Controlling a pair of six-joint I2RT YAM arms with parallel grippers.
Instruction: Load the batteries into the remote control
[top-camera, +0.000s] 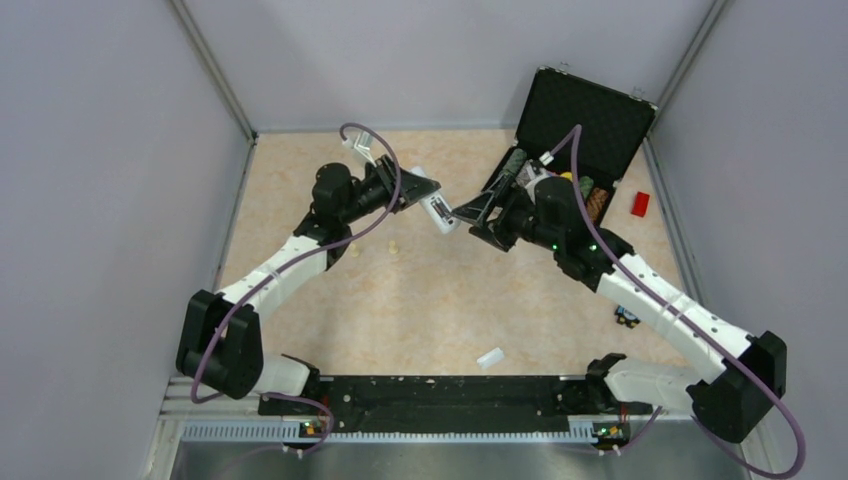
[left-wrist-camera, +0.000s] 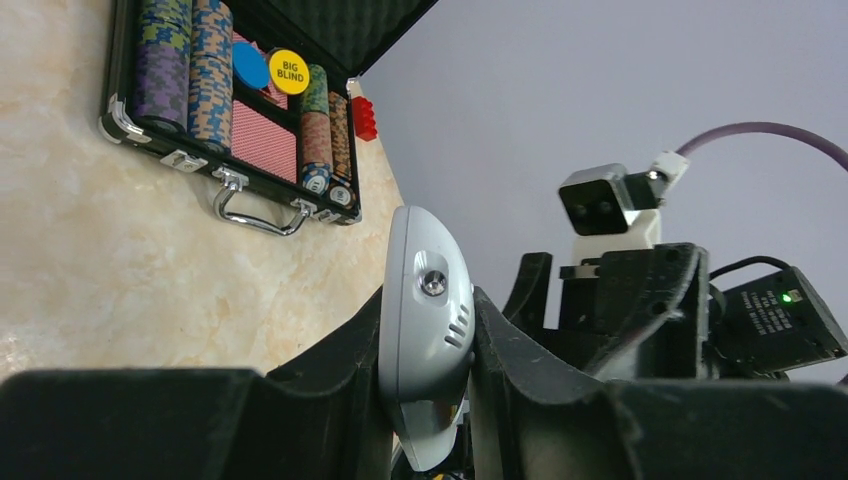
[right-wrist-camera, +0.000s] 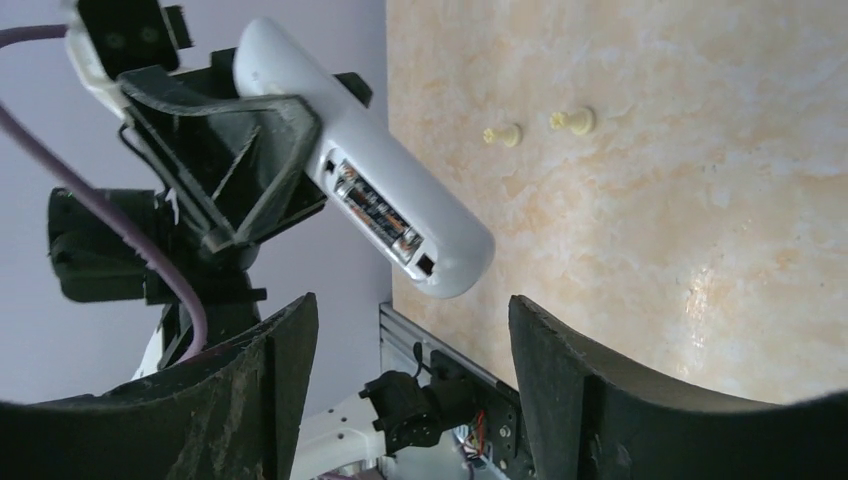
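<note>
The batteries are in the open compartment (right-wrist-camera: 375, 208), and the white cover piece (top-camera: 490, 358) lies free. My right gripper should keep going to the cover piece and close there.
The white remote control (top-camera: 437, 212) is held above the table, and my left gripper (top-camera: 413, 192) is shut on it. In the left wrist view its rounded end (left-wrist-camera: 428, 310) is pinched between the black fingers (left-wrist-camera: 330, 390). Its back faces the right wrist camera, where the open compartment shows the batteries (right-wrist-camera: 378, 208) lying inside the remote control (right-wrist-camera: 300, 90). My right gripper (right-wrist-camera: 410, 330) stands open just off the remote's free end, with nothing between its fingers. From above, the right gripper (top-camera: 464, 215) almost meets the remote's tip.
An open black case (top-camera: 580, 130) of poker chips lies at the back right, with a red block (top-camera: 640, 203) beside it. Two cream pegs (right-wrist-camera: 502, 134) lie on the table under the remote. A small white cover piece (top-camera: 489, 358) rests near the front rail.
</note>
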